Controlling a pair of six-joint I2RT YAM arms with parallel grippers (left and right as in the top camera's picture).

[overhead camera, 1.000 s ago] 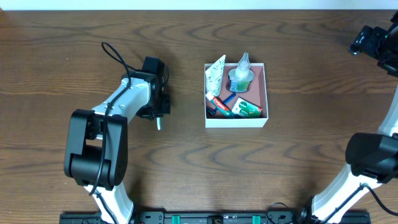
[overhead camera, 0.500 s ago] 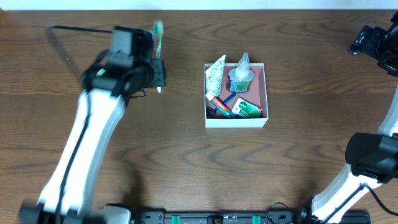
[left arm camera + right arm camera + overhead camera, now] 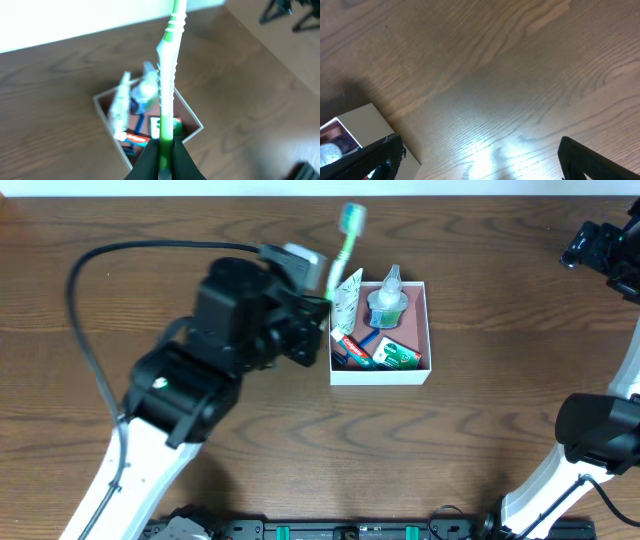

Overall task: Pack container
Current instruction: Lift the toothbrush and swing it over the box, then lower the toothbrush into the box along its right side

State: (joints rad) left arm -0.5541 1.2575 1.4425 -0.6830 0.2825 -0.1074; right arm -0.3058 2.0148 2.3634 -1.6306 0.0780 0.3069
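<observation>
The green toothbrush is high above the container's rim (image 3: 331, 364) and the way is open, so the robot's left gripper should go on moving over the green box (image 3: 397, 354) and let go there.
The container (image 3: 380, 375) is a square white box with a pink inside, at the table's middle. It holds a clear bottle (image 3: 386, 298), a white packet (image 3: 346, 302), a red tube and a green box. My left gripper (image 3: 322, 302) is shut on a green toothbrush (image 3: 342, 245) and holds it high, just left of the container. In the left wrist view the toothbrush (image 3: 167, 75) stands up from the jaws (image 3: 163, 157) with the container (image 3: 102, 107) below. My right gripper (image 3: 600, 245) is open and empty at the far right; its view shows a container corner (image 3: 362, 122).
The left arm's black cable (image 3: 90, 300) loops over the left of the wooden table (image 3: 500, 430). A pale wall edge (image 3: 320, 187) runs along the far side. The right arm's base (image 3: 590, 440) stands at the front right.
My left arm has lifted the toothbrush from the table at the left, raised it and carried it right to the container's left edge. The right arm has not moved.
</observation>
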